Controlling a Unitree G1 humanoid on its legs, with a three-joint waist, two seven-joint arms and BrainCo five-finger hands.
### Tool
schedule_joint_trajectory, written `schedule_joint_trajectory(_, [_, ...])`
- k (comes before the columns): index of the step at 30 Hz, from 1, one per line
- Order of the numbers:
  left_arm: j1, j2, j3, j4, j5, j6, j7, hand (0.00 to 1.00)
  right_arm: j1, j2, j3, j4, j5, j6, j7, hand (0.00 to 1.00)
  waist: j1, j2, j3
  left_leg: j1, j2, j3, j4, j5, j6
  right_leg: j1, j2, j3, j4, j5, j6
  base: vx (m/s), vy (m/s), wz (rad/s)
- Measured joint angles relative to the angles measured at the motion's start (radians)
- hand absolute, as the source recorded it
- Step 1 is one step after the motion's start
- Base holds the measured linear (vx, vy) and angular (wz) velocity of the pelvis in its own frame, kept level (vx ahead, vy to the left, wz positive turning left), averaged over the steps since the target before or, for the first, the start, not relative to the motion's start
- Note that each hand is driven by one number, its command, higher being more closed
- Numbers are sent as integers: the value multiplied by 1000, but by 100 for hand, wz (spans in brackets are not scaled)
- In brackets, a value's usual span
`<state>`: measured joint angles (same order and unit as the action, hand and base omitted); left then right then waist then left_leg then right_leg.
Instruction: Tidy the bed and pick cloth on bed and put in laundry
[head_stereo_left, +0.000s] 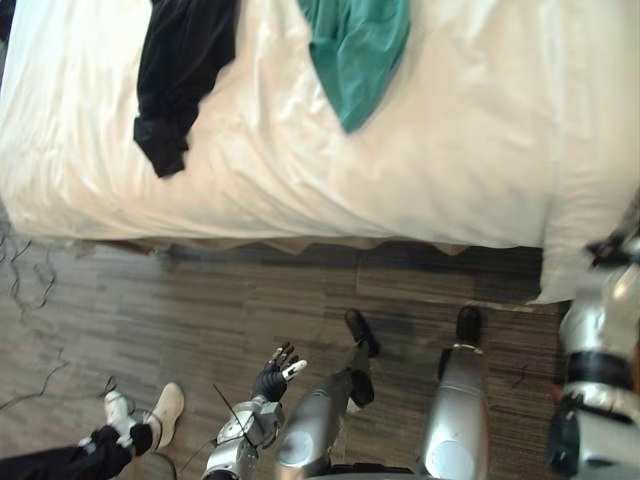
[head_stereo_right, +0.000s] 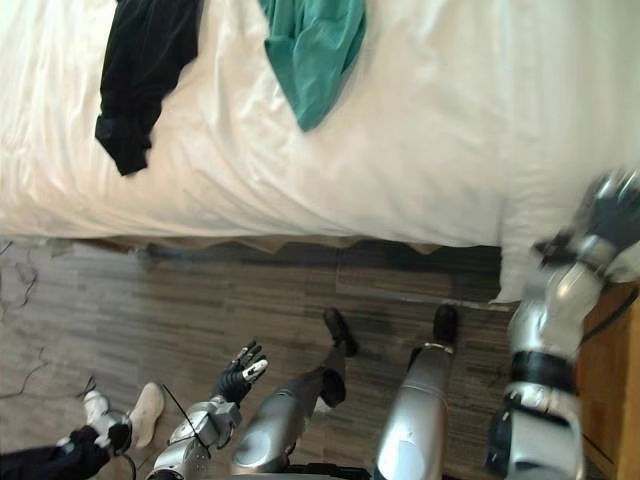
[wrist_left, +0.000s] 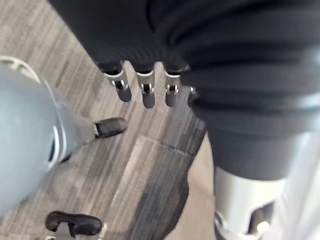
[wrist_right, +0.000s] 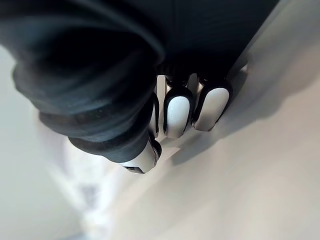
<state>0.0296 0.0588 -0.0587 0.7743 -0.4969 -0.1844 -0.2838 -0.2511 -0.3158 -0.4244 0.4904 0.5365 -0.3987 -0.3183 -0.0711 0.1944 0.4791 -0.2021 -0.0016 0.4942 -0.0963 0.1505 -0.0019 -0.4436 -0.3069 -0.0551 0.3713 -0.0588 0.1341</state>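
Observation:
The black cloth (head_stereo_left: 185, 65) is lying in one long, wrinkled piece. Its far end will drag over the bed when I pull the cloth's near end (head_stereo_left: 161, 145).
A black cloth (head_stereo_left: 180, 70) lies on the white bed (head_stereo_left: 420, 170) at its far left, one end hanging toward the near edge. A teal cloth (head_stereo_left: 358, 50) lies crumpled further right, near the middle. My left hand (head_stereo_left: 276, 374) hangs low over the wooden floor in front of the bed, open and holding nothing; its straight fingers (wrist_left: 147, 92) point at the floor. My right hand (head_stereo_right: 608, 215) is raised at the bed's near right corner, against the white sheet (wrist_right: 260, 165). Neither hand is near the two cloths.
A person's light shoes (head_stereo_left: 165, 410) and dark trouser leg show on the floor at the lower left. Thin cables (head_stereo_left: 30, 280) trail over the floor by the bed's left end. A brown wooden piece of furniture (head_stereo_right: 615, 380) stands at the far right.

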Motion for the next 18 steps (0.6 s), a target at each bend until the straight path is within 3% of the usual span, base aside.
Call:
schedule_joint_trajectory(2, [1, -8, 12, 0, 37, 2, 1, 0, 151, 124, 6, 67, 19, 29, 26, 100, -27, -14, 7, 32, 11, 7, 0, -15, -11, 44, 16, -5, -35, 3, 0, 143, -115, -28])
schedule_joint_trajectory(3, [0, -15, 21, 0, 55, 3, 5, 0, 214, 163, 14, 83, 25, 35, 40, 0, -36, -17, 8, 44, 15, 14, 0, -20, -14, 61, 20, -8, -52, 6, 4, 135, -90, -31])
schedule_joint_trajectory(6, [1, -22, 33, 12, 121, 28, 30, 0, 364, 236, 53, 100, 40, 40, 118, 0, -58, -54, -4, 115, 36, 27, 0, -33, -28, 150, 39, -24, -99, 27, 5, 146, -96, -25])
schedule_joint_trajectory(9, [21, -20, 57, 41, 159, 59, 47, 0, 415, 277, 84, 171, 32, 47, 179, 0, -56, -114, -74, 165, 71, 28, 0, -41, -39, 226, 77, -45, -154, 33, -7, 121, -108, -12])
schedule_joint_trajectory(11, [35, -13, 72, 93, 221, 104, 53, 0, 421, 302, 89, 239, 8, 58, 240, 0, -48, -160, -141, 212, 105, 36, -2, -49, -50, 295, 115, -56, -209, 40, -22, 157, -133, -14])
schedule_joint_trajectory(13, [38, -6, 74, 111, 263, 127, 62, 0, 420, 306, 90, 277, -6, 62, 274, 0, -47, -172, -172, 242, 116, 41, -4, -55, -60, 337, 134, -61, -248, 48, -32, 75, -49, -17])
schedule_joint_trajectory(16, [41, -5, 108, 168, 356, 134, 91, 0, 421, 306, 93, 322, -39, 74, 323, 0, -49, -164, -219, 292, 147, 76, 3, -80, -93, 388, 168, -49, -292, 48, -55, 107, -68, -37])
schedule_joint_trajectory(18, [41, 6, 121, 180, 360, 156, 121, 0, 428, 304, 120, 342, -98, 102, 346, 0, -49, -158, -225, 244, 225, 88, 225, -179, -110, 394, 173, -48, -260, 9, -66, 101, -83, -38])
